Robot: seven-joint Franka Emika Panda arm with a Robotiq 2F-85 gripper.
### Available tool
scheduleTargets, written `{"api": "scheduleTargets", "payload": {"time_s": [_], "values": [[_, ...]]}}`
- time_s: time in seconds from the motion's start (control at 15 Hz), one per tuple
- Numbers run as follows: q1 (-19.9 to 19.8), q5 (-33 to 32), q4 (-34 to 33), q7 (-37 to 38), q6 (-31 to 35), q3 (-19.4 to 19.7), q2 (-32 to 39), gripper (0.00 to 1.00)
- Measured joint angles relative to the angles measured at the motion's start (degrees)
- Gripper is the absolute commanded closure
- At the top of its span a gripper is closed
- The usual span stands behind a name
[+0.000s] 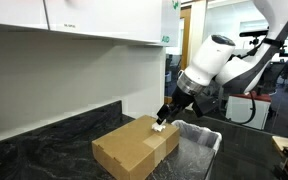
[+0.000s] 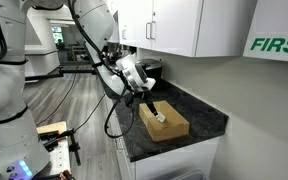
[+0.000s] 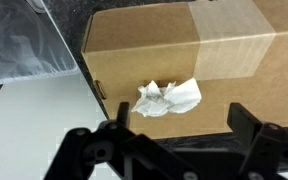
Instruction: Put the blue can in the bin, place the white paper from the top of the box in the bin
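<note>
The white paper [image 3: 167,98] sits centred across my gripper's open fingers, so I carry on going down toward the box top [image 1: 157,129] until the paper is between them, then close.
The brown cardboard box [image 1: 136,148] lies on the dark counter and shows in both exterior views [image 2: 164,123] and in the wrist view [image 3: 184,60]. The crumpled white paper [image 3: 168,97] lies on top of the box near its edge; it also shows in an exterior view [image 1: 160,127] and the other [image 2: 162,118]. My gripper [image 3: 174,125] is open and empty, hovering just above the paper [image 1: 164,118]. The bin [image 1: 199,148] with its clear plastic bag stands right beside the box, and its bag shows in the wrist view [image 3: 24,45]. The blue can is not in view.
White wall cabinets [image 1: 74,20] hang above the dark speckled counter [image 1: 44,140]. A pale floor or surface [image 3: 39,130] lies beside the box in the wrist view. Office chairs and equipment [image 1: 269,80] stand behind the arm.
</note>
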State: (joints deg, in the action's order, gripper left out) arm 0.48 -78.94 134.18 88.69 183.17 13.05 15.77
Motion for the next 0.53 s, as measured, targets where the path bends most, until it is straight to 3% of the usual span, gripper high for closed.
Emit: {"api": "scheduleTargets", "payload": {"time_s": [0.53], "values": [[0.11,-0.67,-6.40,0.00,0.61,0.18,5.59,0.00]]}}
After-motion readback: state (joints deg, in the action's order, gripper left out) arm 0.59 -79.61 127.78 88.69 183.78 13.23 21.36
